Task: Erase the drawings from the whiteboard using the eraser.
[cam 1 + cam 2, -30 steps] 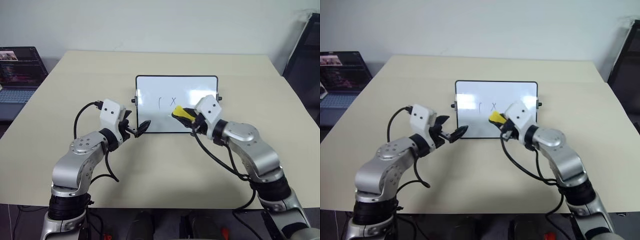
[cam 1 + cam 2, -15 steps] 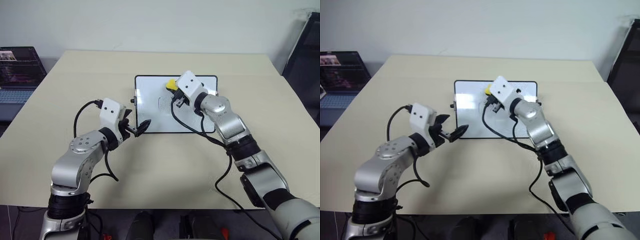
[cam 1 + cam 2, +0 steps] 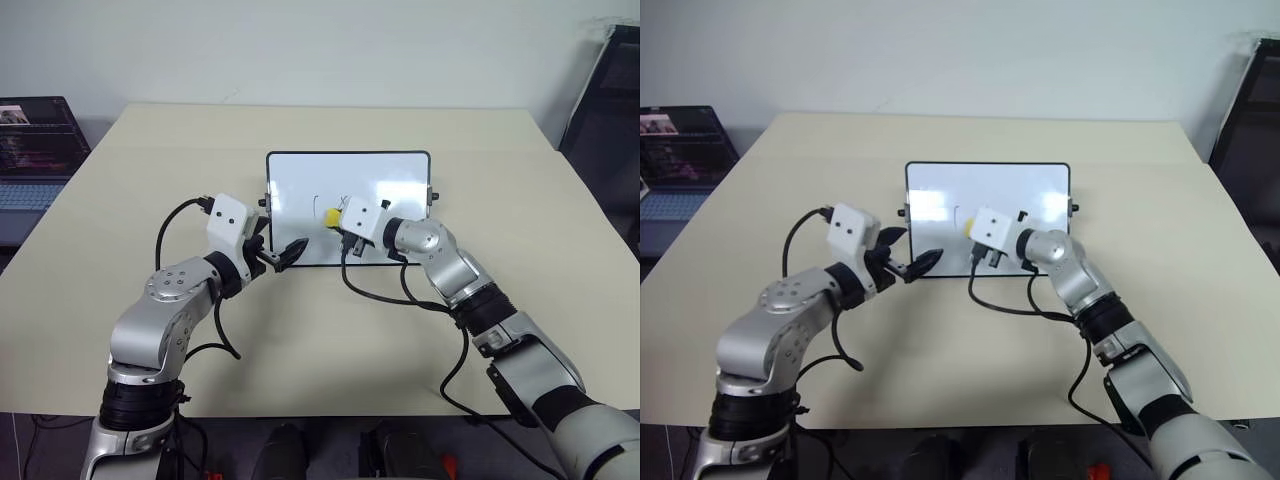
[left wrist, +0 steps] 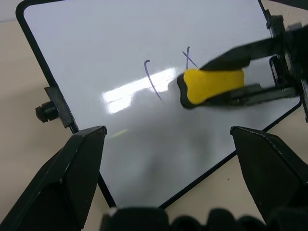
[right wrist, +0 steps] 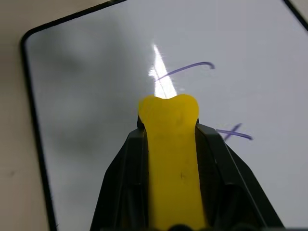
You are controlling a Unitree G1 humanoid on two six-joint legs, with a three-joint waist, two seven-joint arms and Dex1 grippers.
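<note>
My right gripper should sweep the eraser back over the "x" [image 3: 343, 198] before it wipes the "r", because the eraser's tip [image 3: 331, 217] is next to the "x" and the strokes of the "x" are still there.
The whiteboard [image 3: 300, 180] stands tilted at the middle of the tan table, with black knobs on both sides. The drawings, a thin "r" [image 4: 153, 79] and an "x" [image 4: 189, 57], sit near its centre. My right gripper [image 3: 337, 220] is shut on the yellow eraser [image 3: 330, 216]. The eraser's [image 5: 172, 159] tip rests at the board's face between the "r" [image 5: 185, 69] and the "x" [image 5: 234, 133]. My left gripper [image 3: 278, 255] stands open at the board's lower left corner, its fingers [image 4: 72, 178] spread wide in front of the board.
An open laptop [image 3: 35, 140] sits off the table's left side. A dark chair [image 3: 610, 110] stands at the far right. Black cables loop from both wrists over the table [image 3: 330, 330] in front of the board.
My right gripper swept the eraser up to the board's top edge, then came back down and left to the marks at the middle. The left gripper stayed in place.
</note>
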